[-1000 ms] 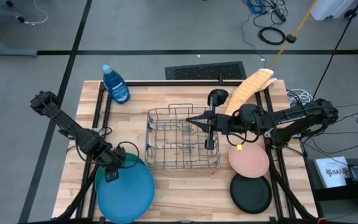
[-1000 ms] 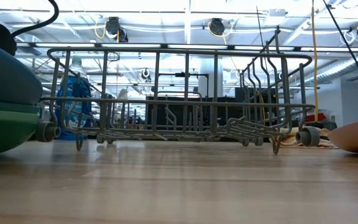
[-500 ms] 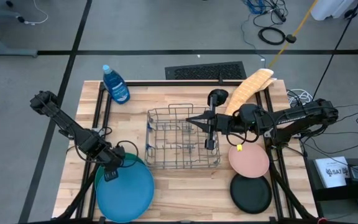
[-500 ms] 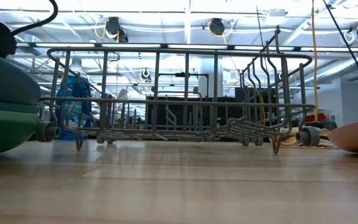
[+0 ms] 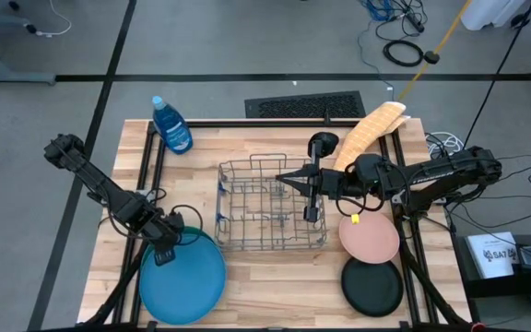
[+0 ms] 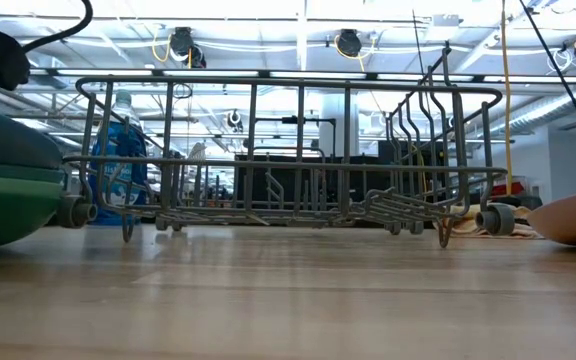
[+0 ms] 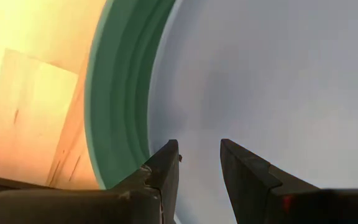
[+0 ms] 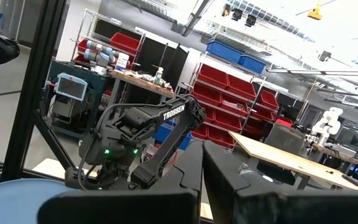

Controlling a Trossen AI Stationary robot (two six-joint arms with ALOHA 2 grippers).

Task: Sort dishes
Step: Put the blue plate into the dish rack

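Note:
The fingers of my left gripper are both inside the blue plate's rim (image 7: 149, 115). Next, I move back toward the green plate's edge (image 7: 118, 118) until the fingers are on either side of the blue plate's rim.
A large blue plate (image 5: 184, 281) lies on top of a stack at the table's near left, over a teal plate (image 5: 196, 236) and a green plate (image 7: 114, 93). My left gripper (image 5: 160, 247) is open. Its fingers (image 7: 166, 165) stand just above the blue plate's far-left rim (image 7: 166, 112). A pink plate (image 5: 369, 237) and a black plate (image 5: 372, 287) lie flat at the near right. My right gripper (image 5: 284, 178) is shut and empty. It hovers level above the right half of the wire dish rack (image 5: 270, 215), pointing toward the table's left.
The dish rack (image 6: 288, 160) stands mid-table, between the plate stack (image 6: 8, 190) and the pink plate (image 6: 573, 215). A blue soap bottle (image 5: 171, 126) stands at the far left. A tan oblong thing (image 5: 369, 132) lies at the far right.
The blue plate's far-left edge has sunk from a raised tilt onto the stack, and the plate has shifted a little toward the table's left, covering more of the teal plate. My left gripper has drawn slightly toward the far-left.

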